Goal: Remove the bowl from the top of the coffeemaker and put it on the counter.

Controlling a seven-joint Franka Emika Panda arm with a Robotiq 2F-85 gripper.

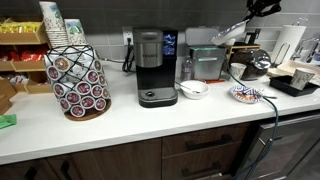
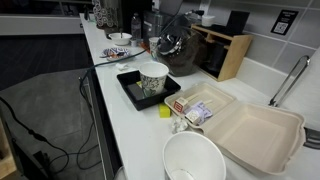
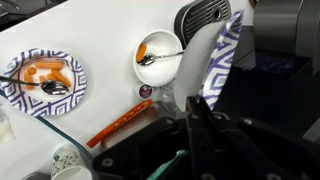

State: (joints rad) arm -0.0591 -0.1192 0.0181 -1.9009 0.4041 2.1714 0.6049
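The bowl hangs over the crowded back of the counter, so I'll bring it forward and down onto the clear part of the counter [image 1: 218, 106] beside the patterned dish.
In the wrist view my gripper [image 3: 198, 105] is shut on the rim of the bowl [image 3: 218, 60], pale with a blue pattern, and holds it tilted on edge above the white counter [image 3: 110, 50]. In an exterior view the arm reaches down from the upper right and the gripper [image 1: 232, 33] hangs in the air to the right of the coffeemaker [image 1: 150, 65]. The coffeemaker's top is bare. The bowl is plain to see there, tilted in the gripper. The counter [image 1: 120, 120] runs across the front.
A plain white bowl with a spoon [image 3: 160, 55] [image 1: 193, 89], a flat patterned dish [image 3: 42, 80] [image 1: 245, 95] and an orange tool [image 3: 120, 120] lie below. A boxy silver machine [image 1: 208, 63], a pod rack [image 1: 78, 78], and a black tray with a cup [image 2: 150, 85] stand around.
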